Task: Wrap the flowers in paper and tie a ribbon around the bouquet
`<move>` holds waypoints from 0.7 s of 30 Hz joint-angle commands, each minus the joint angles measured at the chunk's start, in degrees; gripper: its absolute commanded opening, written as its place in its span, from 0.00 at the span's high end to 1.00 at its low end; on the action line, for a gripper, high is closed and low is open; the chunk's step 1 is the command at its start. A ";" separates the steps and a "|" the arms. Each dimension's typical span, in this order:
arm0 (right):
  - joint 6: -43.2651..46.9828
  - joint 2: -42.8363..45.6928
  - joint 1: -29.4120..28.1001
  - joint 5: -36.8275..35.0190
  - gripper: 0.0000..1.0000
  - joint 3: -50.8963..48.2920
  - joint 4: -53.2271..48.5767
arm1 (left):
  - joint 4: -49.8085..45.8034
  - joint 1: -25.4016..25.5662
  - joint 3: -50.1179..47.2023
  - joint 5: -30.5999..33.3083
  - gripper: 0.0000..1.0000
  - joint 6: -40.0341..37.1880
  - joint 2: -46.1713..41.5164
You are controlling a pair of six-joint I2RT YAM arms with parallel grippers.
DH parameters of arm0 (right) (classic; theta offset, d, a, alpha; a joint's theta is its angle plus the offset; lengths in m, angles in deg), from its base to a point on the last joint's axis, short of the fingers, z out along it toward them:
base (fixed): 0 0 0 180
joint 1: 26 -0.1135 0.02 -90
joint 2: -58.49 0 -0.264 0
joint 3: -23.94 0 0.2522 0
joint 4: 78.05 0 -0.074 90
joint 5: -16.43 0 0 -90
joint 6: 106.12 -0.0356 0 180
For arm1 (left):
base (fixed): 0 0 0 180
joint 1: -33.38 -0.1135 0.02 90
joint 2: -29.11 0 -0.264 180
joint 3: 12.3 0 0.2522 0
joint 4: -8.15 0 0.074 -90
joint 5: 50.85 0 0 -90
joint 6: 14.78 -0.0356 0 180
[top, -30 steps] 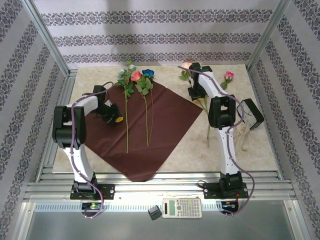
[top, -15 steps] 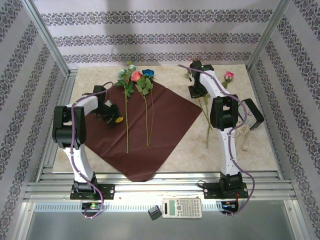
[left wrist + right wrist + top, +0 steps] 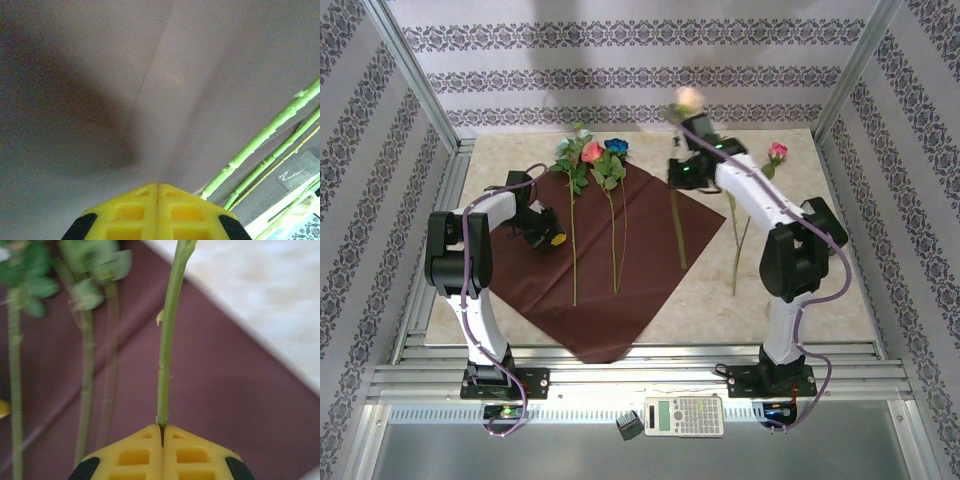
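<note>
I should move my right gripper on toward the blue flower before letting go beside it, because the peach flower's stem (image 3: 679,232) points toward me like the blue flower's (image 3: 616,147).
The crimson paper (image 3: 620,250) lies flat on the table. Three flowers, white, pink (image 3: 591,152) and blue (image 3: 616,146), lie on it with their stems pointing toward me. My right gripper (image 3: 680,172) is shut on the stem of a peach flower (image 3: 687,98), held above the paper's right corner. In the right wrist view that gripper (image 3: 162,427) pinches the green stem (image 3: 167,340) over the paper (image 3: 225,390). My left gripper (image 3: 552,240) rests shut and empty on the paper's left part, with its tips (image 3: 158,185) near the stems (image 3: 265,135). The ribbon and the bouquet are out of view.
Another pink flower (image 3: 777,151) lies on the beige table (image 3: 840,300) to the right of the paper. A calculator (image 3: 685,415) sits on the front rail. Metal frame posts and patterned walls close in the sides and the back.
My right gripper closed on the peach flower's stem, and the arm swung left, lifting it from the table to above the paper's right corner. The left arm stayed still.
</note>
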 commanded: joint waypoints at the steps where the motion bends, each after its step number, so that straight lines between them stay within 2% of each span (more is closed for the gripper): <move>1: -12.64 -3.20 -5.46 6.60 1.00 0.48 11.81 | 0.17 -0.48 -0.26 -0.37 0.99 -0.58 0.67; 5: -14.78 -12.06 -9.66 5.18 1.00 10.25 10.96 | 0.26 -0.44 -0.33 -0.47 0.99 -0.50 0.65; 8: -17.61 -18.92 -10.16 6.61 1.00 15.96 10.03 | 0.34 -0.44 -0.41 -0.47 0.99 -0.51 0.56; 11: -16.84 -23.29 -10.82 6.16 1.00 19.05 7.85 | 0.38 -0.44 -0.52 -0.39 0.99 -0.47 0.62; 15: -15.02 -24.94 -11.05 7.03 1.00 19.06 4.91 | 0.58 -0.49 -0.41 -0.46 0.99 -0.38 0.63; 18: -11.73 -22.03 -10.74 5.62 0.66 18.70 0.65 | 0.54 -0.44 -0.44 -0.48 0.99 -0.36 0.66; 21: -8.84 -15.07 -7.87 4.15 0.52 14.43 -1.20 | 0.53 -0.44 -0.38 -0.55 0.99 -0.32 0.67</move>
